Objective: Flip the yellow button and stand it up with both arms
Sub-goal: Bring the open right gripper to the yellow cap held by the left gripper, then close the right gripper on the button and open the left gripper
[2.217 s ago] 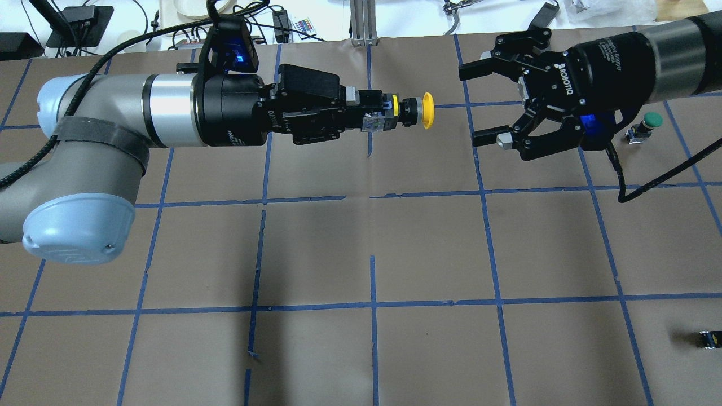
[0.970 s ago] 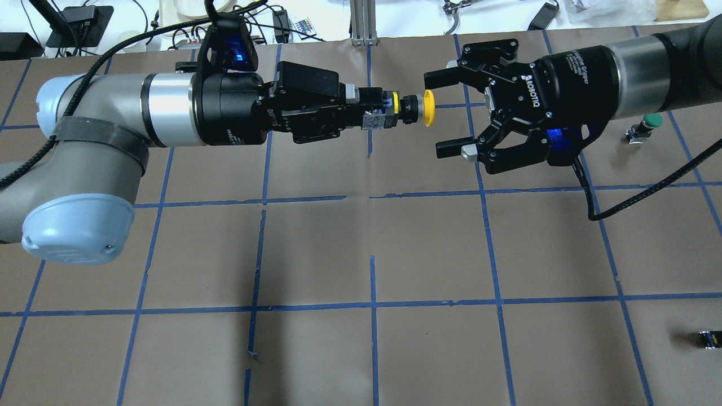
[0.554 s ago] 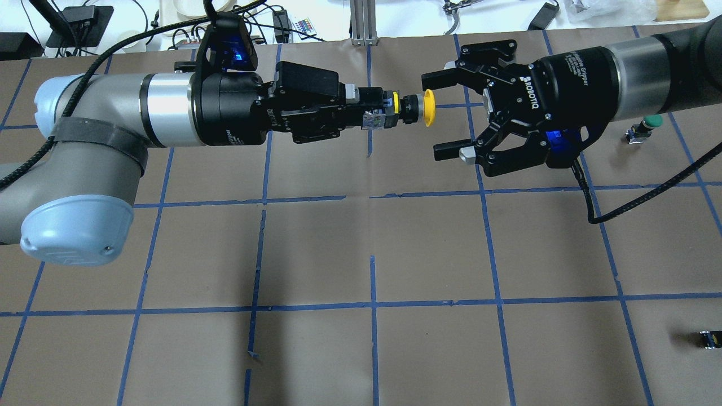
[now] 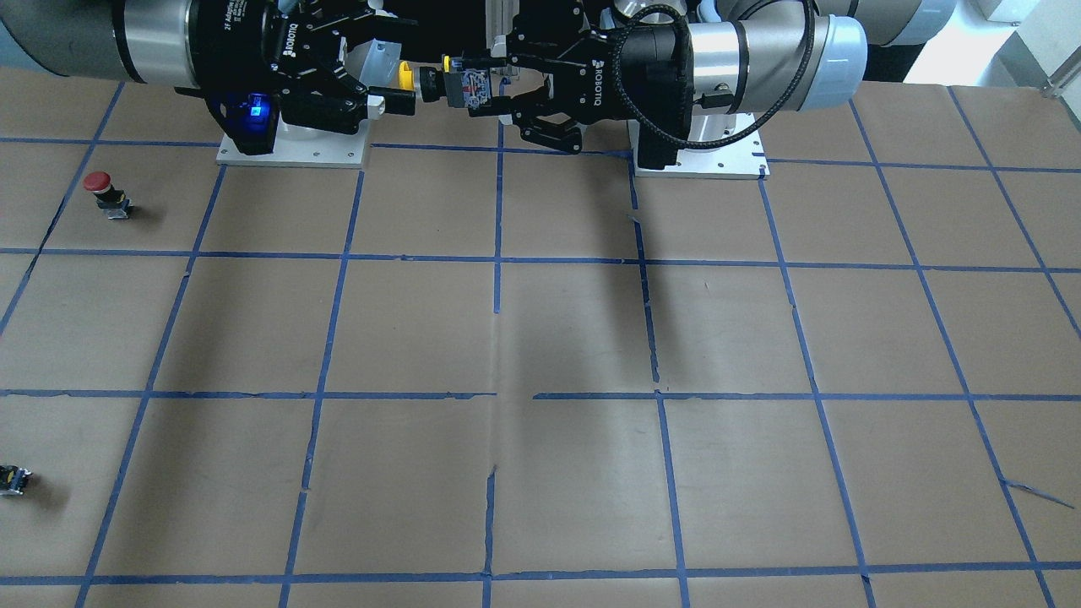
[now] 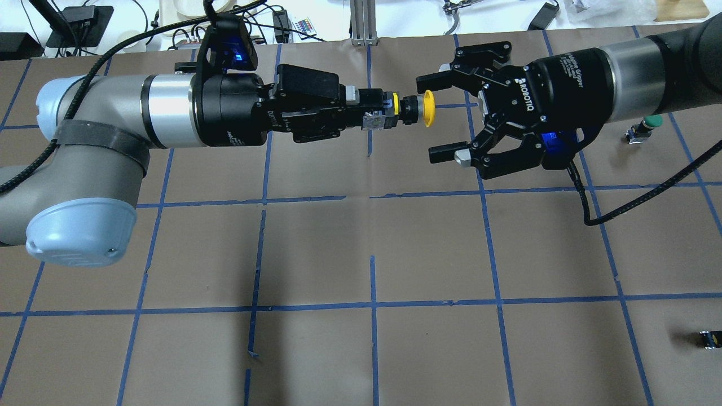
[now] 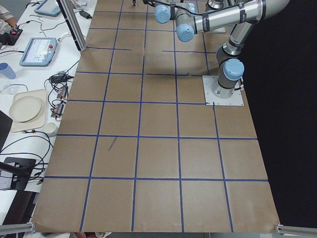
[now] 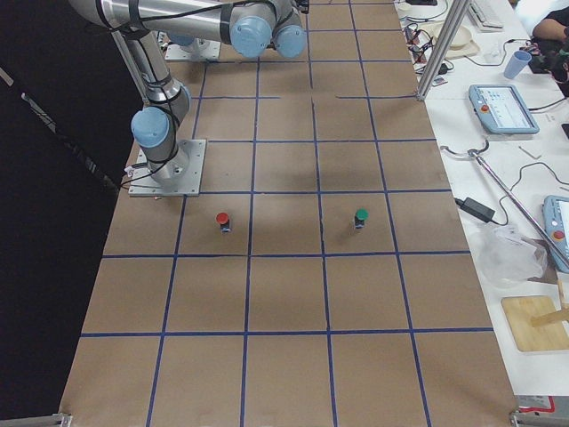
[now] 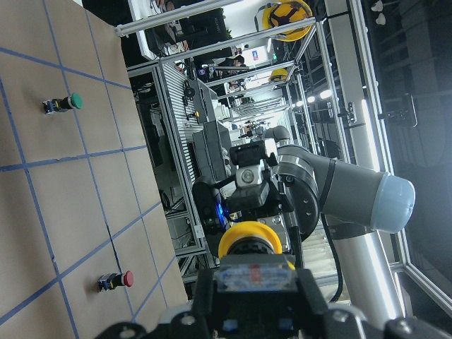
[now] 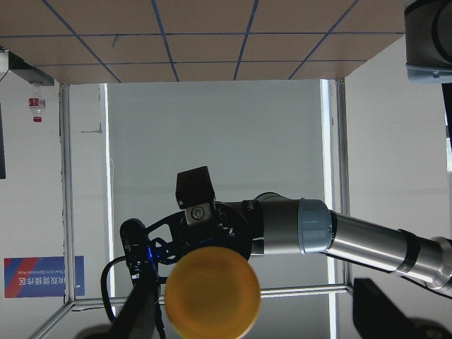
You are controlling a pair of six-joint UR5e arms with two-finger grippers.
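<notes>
The black body [image 4: 472, 87] is joined to the yellow cap by a dark collar [image 4: 431, 84], so it will stay on when I carry it by the cap.
The yellow button [image 5: 428, 108] is held level above the table, its round cap pointing at my right gripper. My left gripper [image 5: 369, 111] is shut on its black body with the metal contacts. My right gripper [image 5: 433, 119] is open, one fingertip on each side of the cap, with gaps to it. In the front-facing view the cap [image 4: 406, 78] shows between the two grippers near the robot's base. In the left wrist view the cap [image 8: 251, 239] faces the right gripper. In the right wrist view the cap [image 9: 212, 289] fills the lower middle between dark fingers [image 9: 141, 311].
A green-capped button [image 5: 651, 121] stands at the table's right, behind my right wrist. A red-capped button [image 4: 100, 184] stands near the robot's right side. In the top view, only the red-capped button's small dark body shows, near the right front edge. Blue tape lines grid the brown table.
My right gripper has moved left towards the yellow cap, staying open, so its fingertips now flank it. My left gripper has held the button still.
</notes>
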